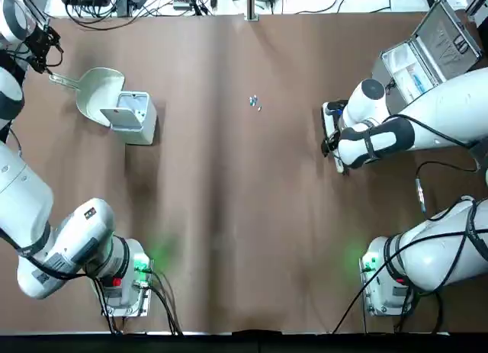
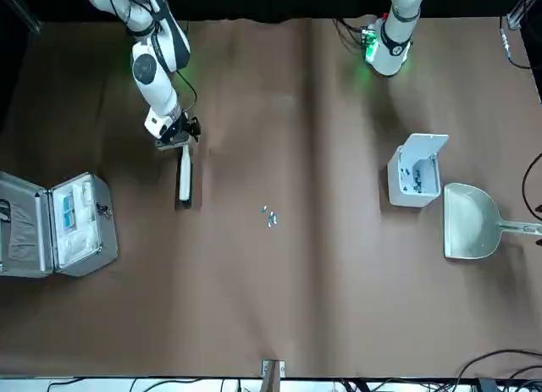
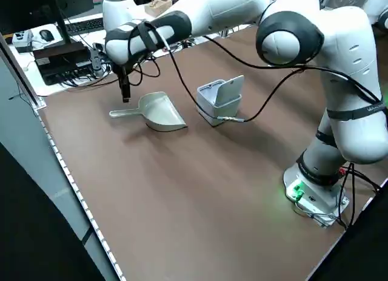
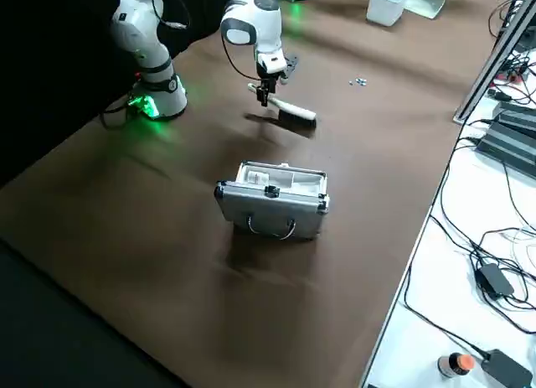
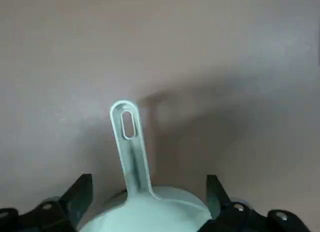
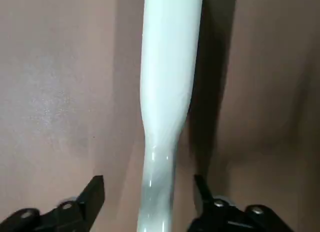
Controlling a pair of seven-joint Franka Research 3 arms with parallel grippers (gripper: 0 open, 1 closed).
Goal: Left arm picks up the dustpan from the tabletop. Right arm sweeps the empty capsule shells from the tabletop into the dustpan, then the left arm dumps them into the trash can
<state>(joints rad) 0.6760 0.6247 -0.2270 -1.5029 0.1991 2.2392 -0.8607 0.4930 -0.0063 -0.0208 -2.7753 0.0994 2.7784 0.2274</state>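
Note:
A black rim (image 2: 184,204) shows past the tip of the brush, so I expect to find dark bristles hidden beneath the white brush (image 2: 185,173) when I pick it up.
The off-white dustpan (image 1: 101,94) lies on the tabletop (image 1: 229,216) at the far left, its thin handle (image 5: 129,142) pointing away from the trash can (image 1: 135,117). My left gripper (image 5: 147,184) hovers open over that handle without touching it, and also shows as the left gripper (image 3: 125,91) from the side. The empty capsule shells (image 1: 255,102) sit in a tiny cluster mid-table. My right gripper (image 6: 147,187) is open, straddling the handle of a white brush (image 2: 184,182) lying flat on the table.
The trash can (image 2: 415,172) stands beside the dustpan, its flap lid up and small specks inside. An open silver case (image 1: 427,52) stands at the far right, behind the right arm. Cables and equipment line the table's far edge.

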